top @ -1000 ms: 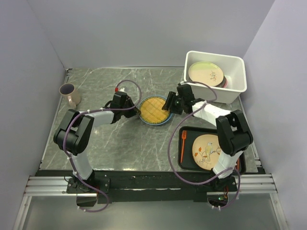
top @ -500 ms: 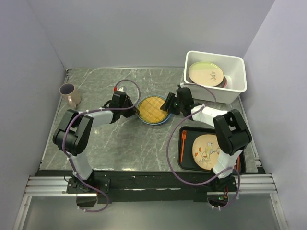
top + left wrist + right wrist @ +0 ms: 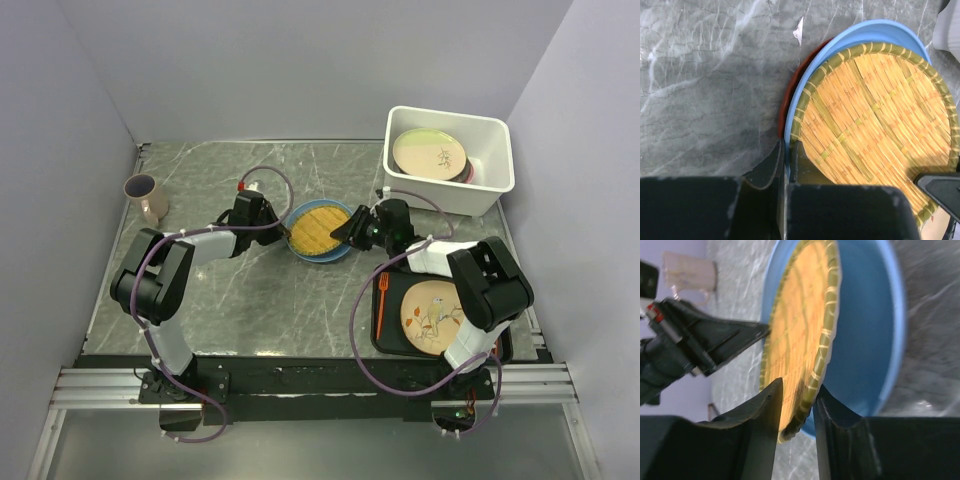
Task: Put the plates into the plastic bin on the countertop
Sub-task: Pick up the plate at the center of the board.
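My left gripper is closed at the plates' rim point(image 3: 790, 129), so I should open it before my right gripper carries the raised lattice plate to the plastic bin point(image 3: 446, 165).
The yellow lattice plate point(image 3: 313, 227) is tilted, its right edge raised off the blue plate point(image 3: 325, 252) under it. My right gripper point(image 3: 346, 233) is shut on the lattice plate's right rim point(image 3: 807, 415), and the blue plate point(image 3: 867, 330) lies behind it. My left gripper point(image 3: 283, 233) is shut on the blue plate's left rim point(image 3: 786, 145), beside the lattice plate point(image 3: 880, 115). A red-orange plate point(image 3: 789, 95) peeks out beneath the blue one. The white plastic bin point(image 3: 494, 180) stands at the back right with a yellow-green plate point(image 3: 428, 150) on top of others.
A black tray point(image 3: 393, 338) at the front right holds a cream decorated plate point(image 3: 432, 315) and an orange fork point(image 3: 381, 303). A beige mug point(image 3: 146, 198) stands at the far left. Grey walls enclose the marble countertop point(image 3: 230, 290).
My right gripper has lifted the lattice plate's right edge, tilting it and baring more of the blue plate. The left gripper has stayed in place.
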### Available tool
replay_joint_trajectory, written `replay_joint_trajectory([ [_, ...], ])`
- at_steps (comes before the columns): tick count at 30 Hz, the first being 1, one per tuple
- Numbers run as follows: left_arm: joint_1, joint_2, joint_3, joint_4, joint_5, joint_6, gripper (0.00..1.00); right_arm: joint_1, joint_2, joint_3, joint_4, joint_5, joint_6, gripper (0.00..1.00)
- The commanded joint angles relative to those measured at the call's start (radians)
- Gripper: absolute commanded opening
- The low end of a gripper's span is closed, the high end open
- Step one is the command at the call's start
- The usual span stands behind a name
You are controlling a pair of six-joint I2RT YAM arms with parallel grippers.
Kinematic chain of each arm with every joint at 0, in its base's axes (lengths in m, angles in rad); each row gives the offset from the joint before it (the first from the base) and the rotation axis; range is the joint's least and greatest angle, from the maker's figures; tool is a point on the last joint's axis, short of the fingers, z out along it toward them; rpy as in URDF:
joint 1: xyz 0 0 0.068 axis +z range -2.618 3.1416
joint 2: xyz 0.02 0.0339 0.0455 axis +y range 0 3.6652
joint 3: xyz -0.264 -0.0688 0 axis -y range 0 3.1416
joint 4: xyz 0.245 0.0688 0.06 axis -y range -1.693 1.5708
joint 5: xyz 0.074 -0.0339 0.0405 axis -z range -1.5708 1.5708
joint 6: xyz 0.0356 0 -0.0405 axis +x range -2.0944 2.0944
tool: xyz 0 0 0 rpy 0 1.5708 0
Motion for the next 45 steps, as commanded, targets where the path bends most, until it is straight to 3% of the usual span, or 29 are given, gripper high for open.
replay_joint_trajectory([
  [1, -0.015, -0.005, -0.005, -0.089, 0.004, 0.035, 0.01, 0.016, -0.025, -0.019, 0.135, -0.069, 0.050, 0.29],
  [6, -0.015, -0.023, 0.001, -0.112, -0.016, 0.035, 0.02, 0.016, -0.051, -0.024, 0.096, -0.040, 0.037, 0.10],
  [14, -0.015, -0.069, 0.010, -0.143, -0.042, 0.038, 0.12, 0.015, -0.091, -0.016, 0.030, -0.002, 0.010, 0.00],
  [16, -0.015, -0.087, 0.005, -0.136, -0.033, 0.037, 0.15, 0.015, -0.097, -0.019, 0.030, 0.001, 0.011, 0.00],
  [22, -0.015, -0.153, -0.019, -0.097, 0.008, 0.043, 0.43, 0.015, -0.108, -0.016, 0.027, 0.000, 0.011, 0.00],
  [28, -0.015, -0.224, -0.025, -0.126, -0.039, 0.049, 0.71, 0.008, -0.144, -0.022, 0.015, 0.003, 0.008, 0.00],
  [34, -0.013, -0.290, -0.065, -0.109, -0.058, 0.043, 0.81, 0.007, -0.171, -0.025, 0.001, -0.002, 0.005, 0.00],
  [45, -0.013, -0.396, -0.122, -0.106, -0.095, 0.037, 0.86, -0.044, -0.258, 0.022, -0.095, 0.003, -0.019, 0.00],
])
